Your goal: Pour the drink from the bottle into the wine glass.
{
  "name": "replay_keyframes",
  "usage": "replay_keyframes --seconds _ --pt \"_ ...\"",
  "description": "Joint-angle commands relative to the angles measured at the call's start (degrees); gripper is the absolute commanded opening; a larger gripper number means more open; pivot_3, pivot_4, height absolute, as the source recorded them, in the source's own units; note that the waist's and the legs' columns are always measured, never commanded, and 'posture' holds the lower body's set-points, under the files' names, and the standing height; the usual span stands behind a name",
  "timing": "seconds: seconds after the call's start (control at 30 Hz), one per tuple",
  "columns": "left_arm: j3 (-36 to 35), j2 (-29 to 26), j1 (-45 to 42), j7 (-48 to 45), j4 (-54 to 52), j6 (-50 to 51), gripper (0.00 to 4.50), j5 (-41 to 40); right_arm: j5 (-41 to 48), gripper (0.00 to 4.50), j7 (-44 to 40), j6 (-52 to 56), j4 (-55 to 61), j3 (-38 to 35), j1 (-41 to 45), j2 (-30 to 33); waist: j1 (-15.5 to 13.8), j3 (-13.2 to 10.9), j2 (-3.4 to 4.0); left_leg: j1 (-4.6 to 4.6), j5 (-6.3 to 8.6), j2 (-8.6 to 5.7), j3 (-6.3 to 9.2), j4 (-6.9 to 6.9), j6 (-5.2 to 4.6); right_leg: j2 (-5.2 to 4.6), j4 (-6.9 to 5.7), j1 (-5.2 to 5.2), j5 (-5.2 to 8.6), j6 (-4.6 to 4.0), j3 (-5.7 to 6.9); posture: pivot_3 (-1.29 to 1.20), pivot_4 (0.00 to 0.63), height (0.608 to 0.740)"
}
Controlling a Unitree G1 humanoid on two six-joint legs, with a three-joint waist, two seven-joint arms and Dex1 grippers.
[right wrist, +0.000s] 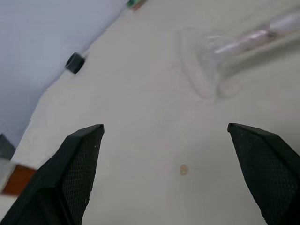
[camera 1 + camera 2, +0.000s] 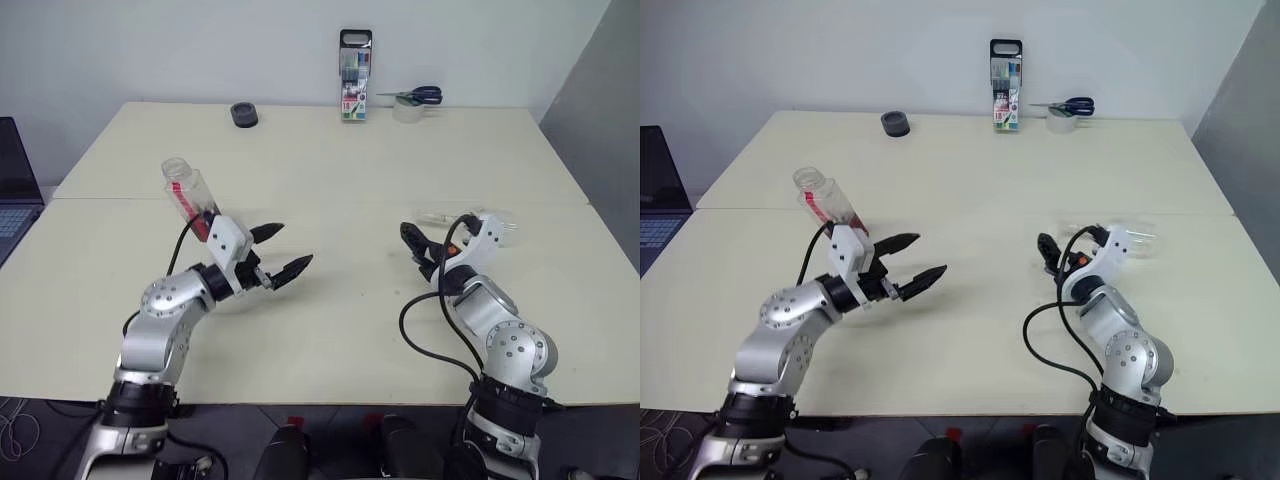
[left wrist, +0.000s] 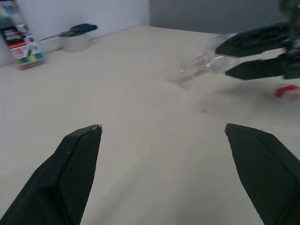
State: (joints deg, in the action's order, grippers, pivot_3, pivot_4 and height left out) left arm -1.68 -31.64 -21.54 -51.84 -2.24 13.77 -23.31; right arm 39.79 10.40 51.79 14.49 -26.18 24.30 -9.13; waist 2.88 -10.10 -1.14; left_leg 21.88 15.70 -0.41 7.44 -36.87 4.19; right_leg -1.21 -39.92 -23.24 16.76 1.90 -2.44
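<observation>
I keep my right gripper's fingers open, carry on around the foot (image 1: 197,65) and close on the stem, since the wine glass's stem (image 1: 243,42) lies free past its foot.
The bottle (image 2: 187,196), clear with a red label strip and no cap on its mouth, stands upright on the left side of the table, its base hidden behind my left wrist. I cannot make out the drink inside it. My left gripper (image 2: 288,251) is open and empty, just right of the bottle and pointing toward the table's middle. The wine glass (image 2: 470,218) lies on its side at the right, its round foot (image 1: 199,70) facing my right gripper (image 2: 413,248). That gripper is open and empty, just short of the foot.
At the far edge of the cream table (image 2: 330,170) stand a tall marker-pen case (image 2: 354,90), scissors on a tape roll (image 2: 410,100) and a small black round object (image 2: 244,115). A laptop (image 2: 15,190) sits off the left side. A small drop (image 1: 183,169) marks the table.
</observation>
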Motion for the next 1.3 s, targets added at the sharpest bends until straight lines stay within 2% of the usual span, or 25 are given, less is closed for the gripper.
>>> replay_keyframes --seconds 0.03,0.33,0.8,0.9,1.2,1.23,1.3 --pt "0.6 -2.3 -3.6 -6.2 0.1 2.4 4.48 -2.8 6.5 4.5 5.6 -5.9 -3.3 -3.7 4.4 -7.8 0.4 0.0 0.01 0.0 0.0 0.0 -0.03 0.0 0.0 0.0 0.02 0.0 0.0 0.0 -0.02 0.0 0.15 0.74" --pt "2.8 -3.8 -6.2 -13.0 -0.4 4.8 4.48 -2.3 14.0 4.5 8.9 -20.4 -17.6 -3.5 10.8 -4.0 1.3 -0.1 0.14 -0.04 0.01 0.03 -0.06 -0.02 -0.02 0.04 -0.03 0.0 0.0 0.0 -0.07 0.0 0.15 0.74" --pt "2.8 -5.2 -5.0 -17.2 1.2 3.3 4.48 -1.5 13.2 4.5 0.3 -35.0 -43.1 -6.8 22.0 2.8 2.0 -0.1 0.21 -0.04 0.01 0.03 -0.08 -0.01 -0.02 0.05 -0.02 0.0 0.0 0.0 -0.09 0.0 0.15 0.74" --pt "2.8 -5.4 -5.1 -17.5 1.6 2.8 4.5 -1.3 12.8 3.61 -0.6 -37.8 -45.7 -7.7 22.6 3.1 2.0 -0.1 0.21 -0.07 0.01 0.04 -0.07 -0.01 -0.02 0.06 -0.03 0.0 0.0 0.0 -0.1 0.0 0.15 0.74" --pt "2.8 -5.4 -4.4 -18.1 2.4 1.6 4.5 -0.7 13.4 0.42 -3.8 -36.7 -44.0 -6.9 20.9 2.6 2.0 -0.1 0.23 -0.07 0.01 0.04 -0.05 -0.03 -0.02 0.05 -0.04 0.03 0.0 0.0 -0.09 0.0 0.15 0.74" --pt "2.9 -5.4 -4.3 -18.1 2.6 1.4 4.5 -0.7 13.0 0.21 -4.2 -36.6 -43.3 -6.5 20.6 2.7 2.0 -0.1 0.24 -0.07 0.01 0.03 -0.05 -0.04 -0.02 0.05 -0.04 0.03 0.0 0.0 -0.09 0.0 0.15 0.74" --pt "2.6 -5.3 -3.8 -17.7 3.4 1.0 4.5 -0.5 8.4 0.15 -6.6 -37.1 -41.2 -2.9 18.7 4.7 1.9 -0.1 0.26 -0.06 0.01 0.03 -0.01 -0.03 -0.02 0.05 -0.04 0.03 0.0 0.0 -0.07 0.0 0.15 0.74"
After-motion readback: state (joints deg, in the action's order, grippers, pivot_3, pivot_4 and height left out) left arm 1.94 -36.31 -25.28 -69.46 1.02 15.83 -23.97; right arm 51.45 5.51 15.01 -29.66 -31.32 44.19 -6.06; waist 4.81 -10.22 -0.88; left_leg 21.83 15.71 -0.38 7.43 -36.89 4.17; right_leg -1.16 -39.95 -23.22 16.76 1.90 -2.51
